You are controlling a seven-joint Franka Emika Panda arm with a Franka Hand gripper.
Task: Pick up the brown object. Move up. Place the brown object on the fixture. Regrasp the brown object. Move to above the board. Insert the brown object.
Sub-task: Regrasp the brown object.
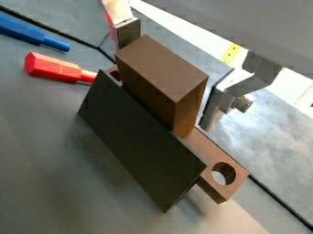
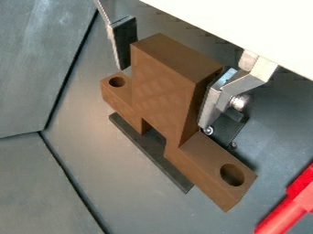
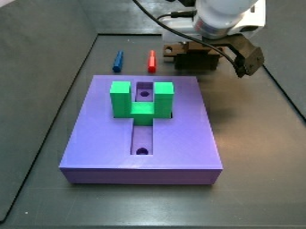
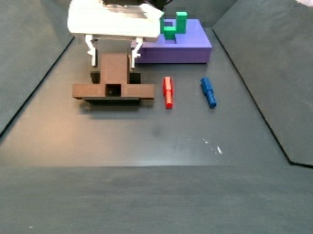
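My gripper will lift the brown object [image 1: 166, 80] straight out and leave the dark fixture behind, because the fixture's top edge [image 1: 152, 121] lies open.
The brown object [image 1: 159, 78] [image 2: 171, 87] is a wood-coloured bar with a raised middle block and a round hole near each end. It rests across the dark fixture [image 1: 134, 151] [image 4: 110, 101]. My gripper [image 1: 175, 66] [image 2: 169, 73] straddles the raised block from above, with one silver finger on each side. It is open: a gap shows at one finger, while the other finger sits close against the block. In a side view the gripper [image 4: 113, 53] hangs over the bar [image 4: 113, 73]. The purple board [image 3: 107, 134] lies apart from them.
A green U-shaped block [image 3: 141, 98] stands on the board over its groove. A red marker [image 3: 153, 60] [image 4: 167, 91] and a blue marker [image 3: 118, 60] [image 4: 208, 91] lie on the floor next to the fixture. Dark walls enclose the work area.
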